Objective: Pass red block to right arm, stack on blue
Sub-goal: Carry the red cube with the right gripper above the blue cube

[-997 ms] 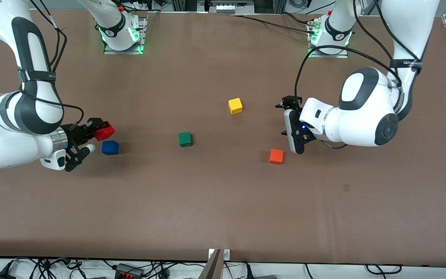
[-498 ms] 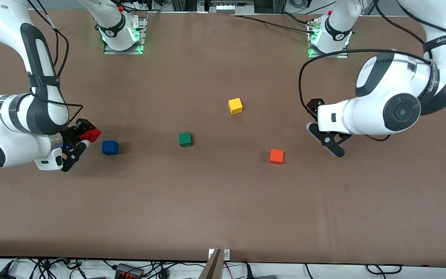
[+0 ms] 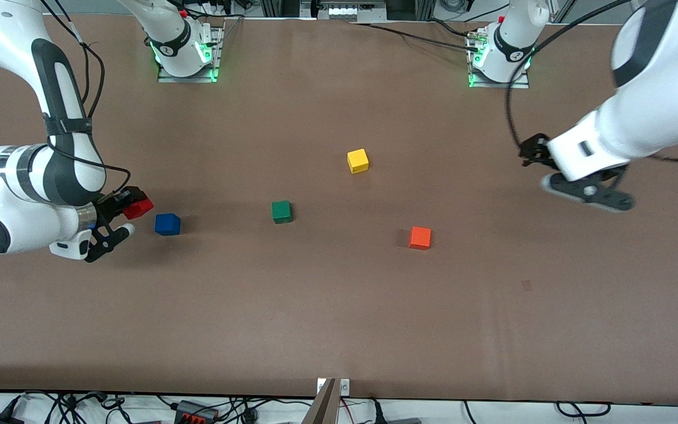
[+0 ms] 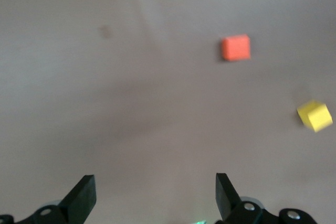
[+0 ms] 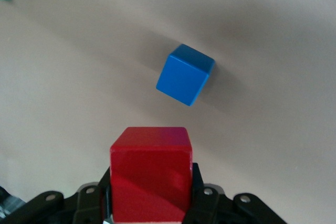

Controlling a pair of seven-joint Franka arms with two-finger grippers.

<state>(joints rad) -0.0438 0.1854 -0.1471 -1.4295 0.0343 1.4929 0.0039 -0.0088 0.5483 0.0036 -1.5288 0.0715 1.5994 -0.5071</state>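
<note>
I am holding the red block in my right gripper [image 3: 139,207] crooked to the blue cube, so I should turn it square before I move it over that cube [image 3: 168,222].
My right gripper [image 3: 136,208] is shut on the red block [image 3: 139,207] and holds it well up in the air, higher than the blue cube [image 3: 167,224]'s top and off to the side of it, toward the right arm's end. In the right wrist view the red block [image 5: 149,174] is held between the jaws of the right gripper [image 5: 149,195], and the blue cube [image 5: 185,74] lies apart from it on the table. My left gripper [image 3: 542,174] is open and empty, up in the air over the left arm's end of the table; its fingers [image 4: 84,195] stand wide apart.
A green cube [image 3: 281,211] lies mid-table. A yellow cube [image 3: 358,161] lies farther from the front camera, and an orange cube [image 3: 419,237] nearer. The orange cube [image 4: 235,48] and the yellow cube [image 4: 315,115] also show in the left wrist view.
The left arm has swung away toward its own end of the table with its gripper empty. The right gripper with the red block has drawn back from over the blue cube toward the right arm's end.
</note>
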